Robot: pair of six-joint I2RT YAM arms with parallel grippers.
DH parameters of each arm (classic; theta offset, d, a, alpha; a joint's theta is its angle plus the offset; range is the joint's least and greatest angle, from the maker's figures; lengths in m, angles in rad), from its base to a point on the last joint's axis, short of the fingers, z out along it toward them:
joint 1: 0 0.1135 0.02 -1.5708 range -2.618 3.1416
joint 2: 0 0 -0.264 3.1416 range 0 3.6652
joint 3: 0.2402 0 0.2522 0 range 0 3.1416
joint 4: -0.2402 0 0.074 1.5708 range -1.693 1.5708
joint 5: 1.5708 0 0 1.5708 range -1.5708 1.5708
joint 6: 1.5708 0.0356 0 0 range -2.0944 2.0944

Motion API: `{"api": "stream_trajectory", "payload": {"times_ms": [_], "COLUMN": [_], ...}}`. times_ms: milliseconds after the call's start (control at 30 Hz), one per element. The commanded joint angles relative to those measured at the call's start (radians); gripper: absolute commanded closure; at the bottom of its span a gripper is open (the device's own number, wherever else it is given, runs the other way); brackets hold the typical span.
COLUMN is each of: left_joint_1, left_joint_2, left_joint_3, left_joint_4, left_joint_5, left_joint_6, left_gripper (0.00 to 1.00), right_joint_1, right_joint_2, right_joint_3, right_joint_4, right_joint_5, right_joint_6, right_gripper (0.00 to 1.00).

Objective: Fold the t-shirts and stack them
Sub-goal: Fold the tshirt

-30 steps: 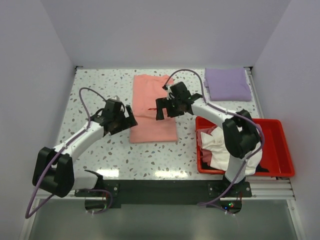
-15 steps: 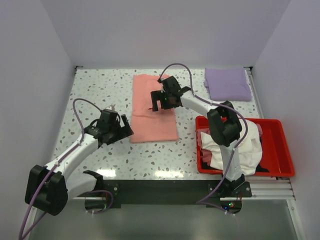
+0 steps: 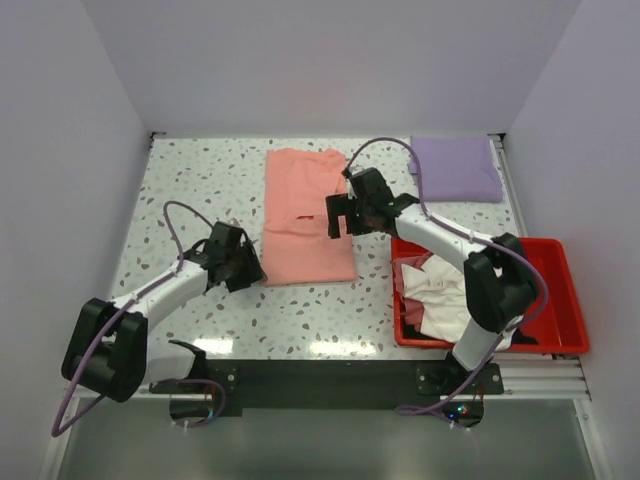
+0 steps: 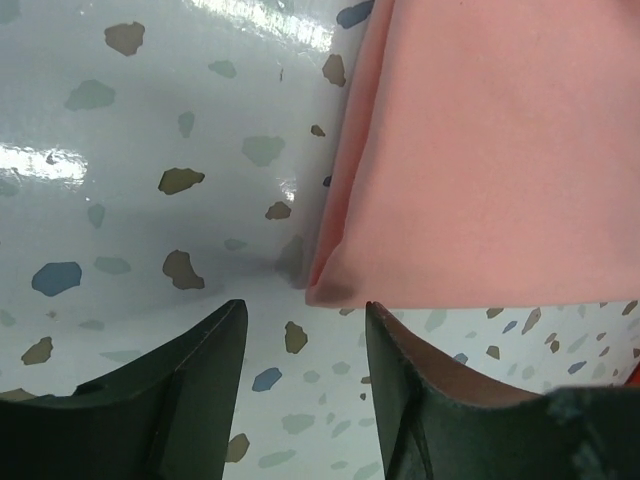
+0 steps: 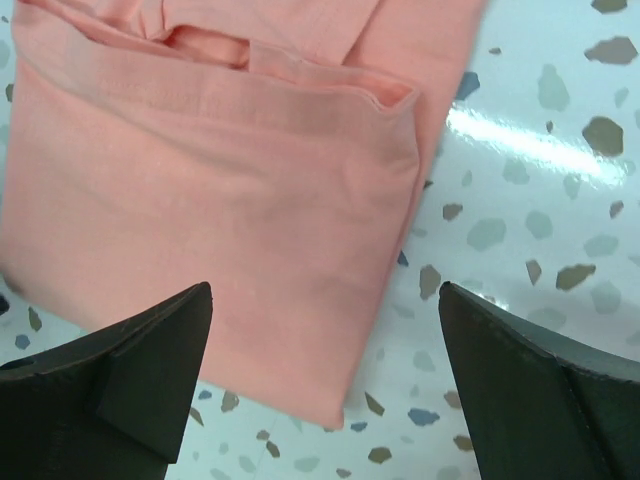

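Observation:
One near corner of the pink t-shirt [image 3: 267, 282] has just my left gripper there, so next my right gripper lowers to the other near corner [image 3: 353, 279] before both fold it.
A salmon-pink t-shirt [image 3: 300, 240] lies folded lengthwise on the middle of the table, with a folded sleeve showing in the right wrist view [image 5: 220, 190]. My left gripper [image 3: 252, 272] is open and empty just off its near left corner. That corner lies right in front of the fingertips in the left wrist view [image 4: 303, 320], where the shirt [image 4: 480, 170] fills the upper right. My right gripper [image 3: 336, 218] is wide open and empty above the shirt's right edge [image 5: 325, 300]. A folded lavender t-shirt [image 3: 455, 168] lies at the back right. A cream-white t-shirt [image 3: 440, 290] is crumpled in the bin.
A red plastic bin [image 3: 560, 300] stands at the near right and holds the white cloth and a bit of black cloth [image 3: 525, 340]. The speckled table [image 3: 200, 190] is walled at the back and on both sides.
My right gripper has moved from the shirt's upper middle back toward its right edge. My left gripper has shifted a little toward the shirt's near left corner. The shirt lies as before.

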Motion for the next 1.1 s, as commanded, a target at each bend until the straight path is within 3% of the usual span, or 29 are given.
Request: {"api": "stream_trajectory", "payload": {"times_ms": [0,467,567,600,700,933,1067], "left_joint_1": [0.006,0.006,0.006,0.006,0.006,0.006,0.005], "left_joint_2": [0.02,0.136,0.158,0.161,0.152,0.123,0.109], "left_joint_3": [-0.018,-0.03,-0.016,-0.019,-0.039,-0.073,-0.085], "left_joint_4": [0.076,0.153,0.15,0.151,0.161,0.162,0.158], "left_joint_5": [0.048,0.049,0.054,0.06,0.069,0.072,0.071], "left_joint_6": [-0.004,-0.002,0.006,0.009,0.009,0.012,0.013], "left_gripper": [0.45,0.62,0.74,0.85,1.0,1.0,1.0], "right_joint_1": [0.001,-0.001,0.002,0.003,0.006,0.042,0.067], "right_joint_2": [-0.096,-0.231,-0.251,-0.262,-0.28,-0.253,-0.216], "right_joint_3": [-0.096,-0.289,-0.316,-0.322,-0.359,-0.411,-0.417], "right_joint_4": [0.058,0.104,0.104,0.102,0.106,0.113,0.124], "right_joint_5": [0.032,-0.021,-0.04,-0.047,-0.098,-0.084,-0.052], "right_joint_6": [0.049,0.08,0.082,0.08,0.088,0.131,0.177], "right_gripper": [0.01,0.01,0.01,0.01,0.01,0.05,0.2]}}
